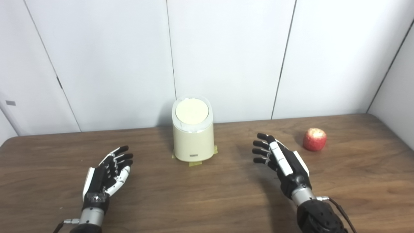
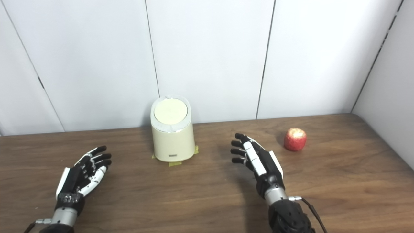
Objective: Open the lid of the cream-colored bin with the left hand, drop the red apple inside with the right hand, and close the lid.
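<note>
I expect the round lid [image 1: 192, 111] to swing up at its far edge and stay up when I open it, because the bin's rim [image 1: 192, 126] slopes toward me.
The cream-colored bin [image 1: 193, 142] stands upright at the back middle of the wooden table [image 1: 207, 200], its round lid [image 1: 191, 111] shut and tilted toward me. The red apple [image 1: 314, 139] lies to the right of the bin; its top looks pale, as if bitten. My left hand [image 1: 108, 174] is open and empty, low over the table to the front left of the bin. My right hand [image 1: 279, 160] is open and empty, between the bin and the apple, a little nearer to me than both.
Yellow tape pieces [image 1: 195, 163] stick out under the bin's base. White wall panels [image 1: 226, 58] stand right behind the table's far edge. A side wall [image 1: 397, 97] closes the right.
</note>
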Controlling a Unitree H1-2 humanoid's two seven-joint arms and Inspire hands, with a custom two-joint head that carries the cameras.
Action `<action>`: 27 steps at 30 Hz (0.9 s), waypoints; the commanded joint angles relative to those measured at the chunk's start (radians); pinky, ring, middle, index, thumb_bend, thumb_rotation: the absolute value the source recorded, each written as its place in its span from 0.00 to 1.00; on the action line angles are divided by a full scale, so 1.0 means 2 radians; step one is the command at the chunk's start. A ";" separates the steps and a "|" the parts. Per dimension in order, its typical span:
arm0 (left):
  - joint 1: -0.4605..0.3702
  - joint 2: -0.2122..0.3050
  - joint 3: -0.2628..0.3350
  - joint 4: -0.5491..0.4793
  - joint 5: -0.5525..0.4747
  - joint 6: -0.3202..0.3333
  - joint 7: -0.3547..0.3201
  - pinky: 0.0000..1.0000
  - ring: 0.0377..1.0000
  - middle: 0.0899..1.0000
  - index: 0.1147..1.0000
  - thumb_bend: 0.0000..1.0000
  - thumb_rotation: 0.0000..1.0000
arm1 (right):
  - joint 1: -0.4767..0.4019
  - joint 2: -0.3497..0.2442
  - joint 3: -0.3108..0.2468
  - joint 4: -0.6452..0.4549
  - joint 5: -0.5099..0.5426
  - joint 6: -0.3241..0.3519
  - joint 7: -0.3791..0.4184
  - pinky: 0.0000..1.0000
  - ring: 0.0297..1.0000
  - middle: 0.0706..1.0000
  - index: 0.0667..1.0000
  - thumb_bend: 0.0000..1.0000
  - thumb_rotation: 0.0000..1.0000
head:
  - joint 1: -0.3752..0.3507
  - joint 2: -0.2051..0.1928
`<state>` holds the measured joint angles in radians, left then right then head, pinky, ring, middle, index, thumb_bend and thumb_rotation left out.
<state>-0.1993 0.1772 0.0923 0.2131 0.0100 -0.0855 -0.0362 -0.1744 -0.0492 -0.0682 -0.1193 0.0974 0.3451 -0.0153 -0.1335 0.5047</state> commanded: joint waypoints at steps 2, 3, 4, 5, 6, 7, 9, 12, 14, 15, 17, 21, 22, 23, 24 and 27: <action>0.016 0.001 -0.001 0.023 0.004 -0.007 0.005 0.78 0.74 0.73 0.80 0.25 0.20 | -0.022 -0.003 -0.002 -0.010 0.003 -0.016 0.005 0.64 0.73 0.74 0.76 0.42 0.78 | -0.001 0.000; 0.016 0.001 -0.001 0.023 0.004 -0.008 0.005 0.77 0.73 0.73 0.80 0.25 0.20 | -0.022 -0.003 -0.002 -0.011 0.003 -0.017 0.005 0.64 0.73 0.74 0.76 0.42 0.78 | 0.000 0.000; 0.016 0.001 -0.001 0.021 0.006 -0.005 0.007 0.76 0.73 0.73 0.80 0.25 0.20 | -0.022 -0.004 -0.002 -0.011 0.002 -0.018 0.005 0.64 0.73 0.74 0.76 0.42 0.78 | 0.000 -0.001; 0.017 0.000 -0.001 0.019 0.006 -0.002 0.007 0.76 0.73 0.72 0.80 0.26 0.20 | -0.021 -0.004 -0.001 -0.011 0.002 -0.018 0.006 0.64 0.73 0.74 0.77 0.42 0.78 | 0.001 0.000; 0.017 0.000 0.000 0.017 0.005 0.000 0.007 0.76 0.72 0.72 0.80 0.27 0.19 | -0.021 -0.004 -0.001 -0.011 0.002 -0.019 0.006 0.64 0.73 0.74 0.77 0.42 0.78 | 0.001 0.000; 0.017 0.000 0.000 0.019 0.004 -0.003 0.007 0.76 0.72 0.72 0.80 0.27 0.15 | -0.021 -0.004 -0.001 -0.010 0.002 -0.019 0.006 0.64 0.73 0.74 0.77 0.42 0.78 | 0.001 -0.001; 0.016 0.000 0.001 0.022 0.004 -0.008 0.008 0.75 0.72 0.72 0.79 0.32 0.16 | -0.021 -0.004 -0.001 -0.009 0.002 -0.020 0.006 0.64 0.73 0.74 0.76 0.42 0.78 | 0.001 -0.002; 0.012 -0.002 0.004 0.022 -0.005 -0.004 0.006 0.73 0.72 0.73 0.79 0.44 0.18 | -0.021 -0.004 -0.001 -0.007 0.002 -0.021 0.006 0.64 0.73 0.74 0.77 0.41 0.78 | 0.006 -0.005; 0.000 -0.003 0.009 0.014 -0.018 0.013 0.001 0.73 0.74 0.75 0.81 0.51 0.21 | -0.022 -0.004 -0.002 -0.003 0.004 -0.023 0.007 0.64 0.73 0.74 0.77 0.41 0.78 | 0.012 -0.007; -0.004 -0.003 0.010 0.013 -0.021 0.018 0.000 0.73 0.74 0.76 0.82 0.55 0.23 | -0.022 -0.005 -0.003 -0.001 0.005 -0.024 0.008 0.64 0.73 0.74 0.76 0.41 0.78 | 0.014 -0.008; -0.017 0.001 0.008 0.006 -0.020 0.026 -0.003 0.72 0.74 0.77 0.83 0.58 0.25 | -0.024 -0.004 -0.006 0.005 0.010 -0.028 0.010 0.64 0.73 0.74 0.76 0.41 0.78 | 0.017 -0.011; -0.052 0.007 0.001 -0.011 -0.017 0.042 -0.009 0.71 0.76 0.77 0.83 0.61 0.23 | -0.025 -0.003 -0.008 0.010 0.010 -0.030 0.009 0.64 0.72 0.74 0.76 0.41 0.76 | 0.017 -0.015; -0.060 0.009 -0.001 -0.014 -0.017 0.046 -0.010 0.71 0.76 0.77 0.83 0.62 0.22 | -0.025 -0.003 -0.008 0.010 0.011 -0.030 0.009 0.64 0.72 0.74 0.76 0.40 0.76 | 0.018 -0.016; -0.070 0.010 -0.003 -0.018 -0.014 0.051 -0.011 0.72 0.76 0.77 0.82 0.62 0.22 | -0.025 -0.004 -0.008 0.010 0.011 -0.031 0.010 0.64 0.72 0.74 0.76 0.41 0.76 | 0.019 -0.017; -0.082 0.012 -0.005 -0.021 -0.015 0.059 -0.013 0.74 0.77 0.77 0.82 0.63 0.22 | -0.025 -0.003 -0.009 0.010 0.012 -0.031 0.010 0.64 0.73 0.74 0.77 0.40 0.76 | 0.019 -0.017; -0.121 0.018 -0.013 -0.034 -0.007 0.088 -0.015 0.84 0.82 0.80 0.84 0.66 0.25 | -0.025 -0.003 -0.011 0.009 0.013 -0.029 0.008 0.65 0.73 0.74 0.77 0.40 0.77 | 0.020 -0.018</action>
<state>-0.3429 0.1940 0.0733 0.1972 -0.0190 0.0859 -0.0603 -0.1842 -0.0511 -0.0811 -0.0824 0.1129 0.3390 -0.0052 -0.0920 0.4679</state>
